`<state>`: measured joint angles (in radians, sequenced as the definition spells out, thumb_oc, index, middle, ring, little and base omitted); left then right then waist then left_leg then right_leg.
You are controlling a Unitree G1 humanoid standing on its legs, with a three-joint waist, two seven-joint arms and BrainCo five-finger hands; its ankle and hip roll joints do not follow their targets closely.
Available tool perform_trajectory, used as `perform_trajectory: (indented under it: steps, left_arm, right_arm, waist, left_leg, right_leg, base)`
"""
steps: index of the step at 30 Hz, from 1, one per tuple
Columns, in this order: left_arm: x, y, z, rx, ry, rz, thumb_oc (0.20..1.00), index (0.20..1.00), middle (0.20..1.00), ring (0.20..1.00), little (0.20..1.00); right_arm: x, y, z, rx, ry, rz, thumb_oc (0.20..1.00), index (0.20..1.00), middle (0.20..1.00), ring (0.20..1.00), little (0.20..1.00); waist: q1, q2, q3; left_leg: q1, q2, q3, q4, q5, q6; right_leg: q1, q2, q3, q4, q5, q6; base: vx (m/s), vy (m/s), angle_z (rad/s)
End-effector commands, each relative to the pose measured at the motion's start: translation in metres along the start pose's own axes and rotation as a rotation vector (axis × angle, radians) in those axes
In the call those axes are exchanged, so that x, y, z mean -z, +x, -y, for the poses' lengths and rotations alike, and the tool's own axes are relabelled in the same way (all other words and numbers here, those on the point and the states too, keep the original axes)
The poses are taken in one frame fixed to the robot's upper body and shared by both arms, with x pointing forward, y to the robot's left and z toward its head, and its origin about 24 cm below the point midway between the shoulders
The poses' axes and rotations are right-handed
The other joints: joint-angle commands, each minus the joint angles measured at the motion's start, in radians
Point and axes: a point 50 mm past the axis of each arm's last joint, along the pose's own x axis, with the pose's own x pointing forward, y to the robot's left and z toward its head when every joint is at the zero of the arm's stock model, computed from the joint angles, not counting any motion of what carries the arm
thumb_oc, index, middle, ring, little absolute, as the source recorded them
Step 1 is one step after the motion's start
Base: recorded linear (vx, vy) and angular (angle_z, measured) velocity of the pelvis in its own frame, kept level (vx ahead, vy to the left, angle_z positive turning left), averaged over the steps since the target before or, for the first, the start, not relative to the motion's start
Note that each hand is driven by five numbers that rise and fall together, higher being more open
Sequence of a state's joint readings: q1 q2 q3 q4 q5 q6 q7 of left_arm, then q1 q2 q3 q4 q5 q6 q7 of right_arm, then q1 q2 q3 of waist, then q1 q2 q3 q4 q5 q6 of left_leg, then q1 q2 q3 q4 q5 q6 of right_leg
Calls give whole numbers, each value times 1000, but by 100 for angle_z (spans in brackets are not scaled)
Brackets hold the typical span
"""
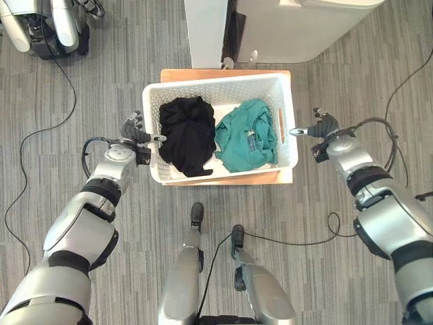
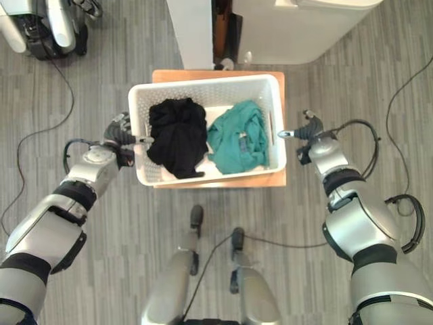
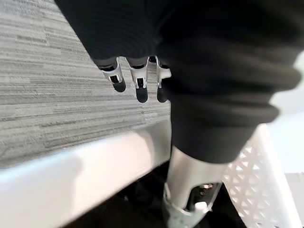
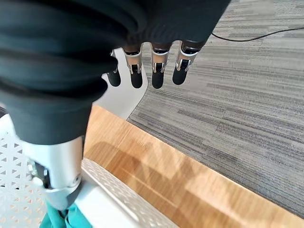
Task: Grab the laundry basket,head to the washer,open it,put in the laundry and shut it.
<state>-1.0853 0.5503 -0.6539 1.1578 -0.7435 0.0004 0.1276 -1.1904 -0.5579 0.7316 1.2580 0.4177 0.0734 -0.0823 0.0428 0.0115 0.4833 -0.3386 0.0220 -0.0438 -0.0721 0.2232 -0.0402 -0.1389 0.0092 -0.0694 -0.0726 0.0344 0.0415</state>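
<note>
I see the teal garment [image 1: 245, 139] bunched below the white laundry basket's rim [image 1: 289, 105], so I expect it to ride along in its heap when I carry the basket.
A white laundry basket [image 1: 216, 84] stands on a low wooden stand [image 1: 223, 74]. A black garment [image 1: 186, 132] lies in its left half and a teal garment [image 1: 247, 139] in its right half. My left hand [image 1: 133, 131] is at the basket's left rim [image 3: 95, 175]; its thumb [image 3: 190, 190] reaches over the rim to the inside and its fingers [image 3: 137, 83] stay relaxed outside over the carpet. My right hand [image 1: 325, 127] is at the right rim [image 4: 109, 199], thumb [image 4: 59, 175] touching the rim, fingers [image 4: 159, 71] loose outside over the carpet. Both hands are open.
A white piece of furniture [image 1: 304, 27] stands just beyond the basket, with a white panel [image 1: 206, 34] to its left. Another grey machine [image 1: 47, 24] sits at the far left on the grey carpet, with cables trailing on the floor.
</note>
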Motion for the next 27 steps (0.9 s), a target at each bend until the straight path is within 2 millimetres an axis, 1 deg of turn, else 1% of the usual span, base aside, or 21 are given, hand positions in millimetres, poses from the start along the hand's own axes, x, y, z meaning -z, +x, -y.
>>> perform_trajectory:
  steps: [1, 3, 4, 5, 10, 11, 12, 14, 15, 16, 17, 18, 19, 20, 22, 23, 24, 25, 27]
  left_arm:
    - [-27, 5, 10, 9, 13, 43, 1000, 1000, 1000, 1000, 1000]
    - [-29, 6, 20, 21, 80, 21, 1000, 1000, 1000, 1000, 1000]
    - [-29, 6, 22, 23, 92, 17, 1000, 1000, 1000, 1000, 1000]
    - [-29, 6, 22, 23, 92, 17, 1000, 1000, 1000, 1000, 1000]
    - [-32, 7, 28, 30, 164, -3, 1000, 1000, 1000, 1000, 1000]
    - [-32, 7, 28, 30, 164, -3, 1000, 1000, 1000, 1000, 1000]
    - [-32, 7, 30, 30, 171, -6, 727, 727, 727, 727, 727]
    - [-31, 7, 33, 37, 195, -17, 307, 307, 307, 307, 307]
    - [-32, 7, 36, 43, 201, -16, 200, 200, 200, 200, 200]
    - [-28, 6, 37, 49, 209, -31, 200, 200, 200, 200, 200]
    - [-26, 6, 41, 62, 236, -37, 200, 200, 200, 200, 200]
    - [-23, 6, 43, 69, 256, -48, 200, 200, 200, 200, 200]
    - [-27, 6, 45, 83, 331, -20, 200, 200, 200, 200, 200]
    - [-27, 6, 45, 83, 331, -20, 200, 200, 200, 200, 200]
    - [-22, 5, 47, 104, 426, -14, 200, 200, 200, 200, 200]
    - [-21, 5, 49, 115, 470, -9, 200, 200, 200, 200, 200]
    - [-17, 4, 49, 118, 512, -16, 200, 200, 200, 200, 200]
    - [-11, 4, 51, 122, 558, -13, 200, 200, 200, 200, 200]
    - [-8, 3, 53, 128, 574, -8, 200, 200, 200, 200, 200]
  right_arm:
    - [-13, 1, 16, 39, -23, 18, 1000, 1000, 1000, 1000, 1000]
    - [-14, 2, 7, 9, -65, -7, 1000, 1000, 1000, 1000, 1000]
    - [-16, 2, 4, 0, -79, -5, 1000, 1000, 1000, 1000, 1000]
    - [-16, 2, 4, 0, -79, -5, 1000, 1000, 1000, 1000, 1000]
    - [-30, 2, -10, -51, -138, 9, 1000, 1000, 1000, 1000, 1000]
    - [-30, 2, -10, -51, -138, 9, 1000, 1000, 1000, 1000, 1000]
    - [-31, 2, -11, -53, -149, 3, 1000, 1000, 1000, 1000, 1000]
    - [-29, 2, -13, -57, -157, -23, 1000, 1000, 1000, 1000, 1000]
    - [-27, 2, -14, -59, -157, -37, 1000, 1000, 1000, 1000, 1000]
    - [-24, 2, -14, -60, -147, -60, 890, 890, 890, 890, 890]
    - [-21, 2, -14, -58, -129, -77, 545, 545, 545, 545, 545]
    - [-19, 2, -15, -63, -117, -87, 322, 322, 322, 322, 322]
    - [-16, 2, -17, -66, -132, -93, 200, 200, 200, 200, 200]
    - [-16, 2, -17, -66, -132, -93, 200, 200, 200, 200, 200]
    - [-12, 1, -18, -71, -149, -95, 200, 200, 200, 200, 200]
    - [-10, 1, -18, -71, -160, -92, 351, 351, 351, 351, 351]
    - [-7, 1, -19, -75, -169, -96, 200, 200, 200, 200, 200]
    - [-3, 1, -22, -84, -175, -88, 200, 200, 200, 200, 200]
    - [-1, 1, -23, -85, -172, -83, 200, 200, 200, 200, 200]
  waist:
    - [8, 10, -34]
    - [13, 15, -30]
    - [14, 16, -28]
    - [14, 16, -28]
    - [17, 9, -21]
    - [17, 9, -21]
    - [16, 8, -19]
    - [16, 5, -18]
    - [16, 4, -18]
    - [13, 2, -17]
    - [11, 2, -17]
    - [9, 2, -17]
    - [7, 1, -16]
    - [7, 1, -16]
    - [5, 1, -18]
    - [3, 1, -20]
    - [0, 0, -20]
    - [-3, -2, -23]
    - [-4, -2, -26]
  left_leg:
    - [-22, 10, 12, 106, -107, -28]
    - [-28, 8, 10, 107, -105, -29]
    - [-30, 7, 9, 107, -104, -29]
    - [-30, 7, 9, 107, -104, -29]
    - [-48, 9, 5, 107, -97, -29]
    - [-48, 9, 5, 107, -97, -29]
    - [-51, 9, 5, 106, -96, -30]
    - [-55, 10, 4, 103, -93, -30]
    - [-57, 10, 3, 102, -92, -30]
    - [-58, 11, 3, 100, -91, -30]
    - [-59, 10, 2, 98, -90, -30]
    - [-58, 10, 1, 96, -90, -29]
    - [-57, 7, 1, 90, -88, -29]
    - [-57, 7, 1, 90, -88, -29]
    - [-54, 7, -1, 88, -90, -27]
    - [-52, 7, -1, 87, -91, -26]
    - [-50, 6, 0, 88, -93, -24]
    - [-45, 6, -1, 87, -97, -22]
    - [-40, 5, -1, 85, -99, -21]
  right_leg:
    - [-134, -108, -53, 58, 46, 67]
    - [-138, -109, -56, 59, 45, 67]
    - [-140, -109, -57, 60, 45, 66]
    - [-140, -109, -57, 60, 45, 66]
    - [-159, -107, -60, 59, 48, 64]
    - [-160, -107, -60, 59, 48, 64]
    - [-162, -107, -61, 58, 48, 63]
    - [-165, -106, -61, 56, 50, 62]
    - [-167, -106, -62, 57, 49, 61]
    - [-169, -105, -62, 58, 47, 60]
    - [-171, -104, -62, 58, 46, 59]
    - [-171, -104, -62, 59, 45, 58]
    - [-170, -102, -62, 61, 44, 58]
    - [-170, -102, -62, 61, 44, 58]
    - [-169, -103, -62, 64, 40, 57]
    - [-167, -104, -63, 65, 38, 57]
    - [-166, -104, -62, 67, 37, 58]
    - [-163, -104, -60, 71, 32, 58]
    - [-161, -104, -59, 72, 30, 58]
  base:
    - [6, -8, 3]
    - [0, 0, 0]
    - [0, 0, 0]
    - [0, 0, 0]
    - [2, -3, 1]
    - [0, 0, 0]
    - [0, 0, 0]
    - [21, -12, 4]
    - [32, -10, 5]
    - [40, -10, 2]
    - [39, -4, 1]
    - [43, -10, 0]
    - [0, 0, 0]
    - [0, 0, 0]
    - [16, -1, 1]
    - [32, 4, 2]
    - [43, -3, 1]
    - [45, -5, 3]
    - [33, 1, 3]
